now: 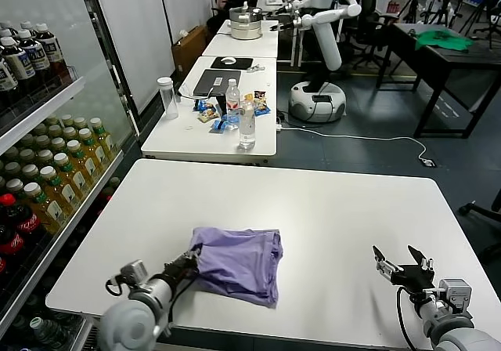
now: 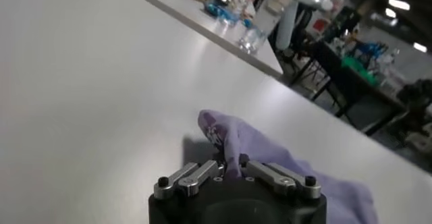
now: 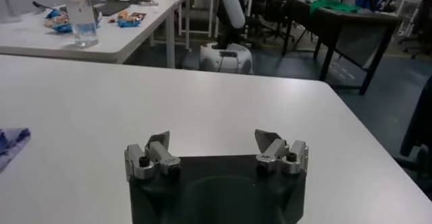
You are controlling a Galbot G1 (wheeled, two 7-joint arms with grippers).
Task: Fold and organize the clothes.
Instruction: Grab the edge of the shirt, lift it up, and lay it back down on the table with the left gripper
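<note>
The print (image 2: 214,135) shows under the lavender T-shirt's edge in my left gripper. My left gripper should lift that edge and turn the whole folded lavender T-shirt over, with the print facing up.
The lavender T-shirt (image 1: 239,263) lies folded in a compact bundle near the front of the white table (image 1: 313,210), left of centre. My left gripper (image 1: 190,258) is at the shirt's left edge and is shut on a raised fold of its fabric (image 2: 226,137), which stands up between the jaws. A corner of the shirt also shows in the right wrist view (image 3: 10,144). My right gripper (image 1: 401,258) is open and empty, low over the table's front right, well apart from the shirt.
A second white table (image 1: 219,132) behind carries a water bottle (image 1: 247,124), a clear cup (image 1: 167,97), snacks and a laptop. A drinks cooler (image 1: 39,132) stands on the left. Another robot (image 1: 325,45) and a dark table with a green cloth (image 1: 442,39) are far back.
</note>
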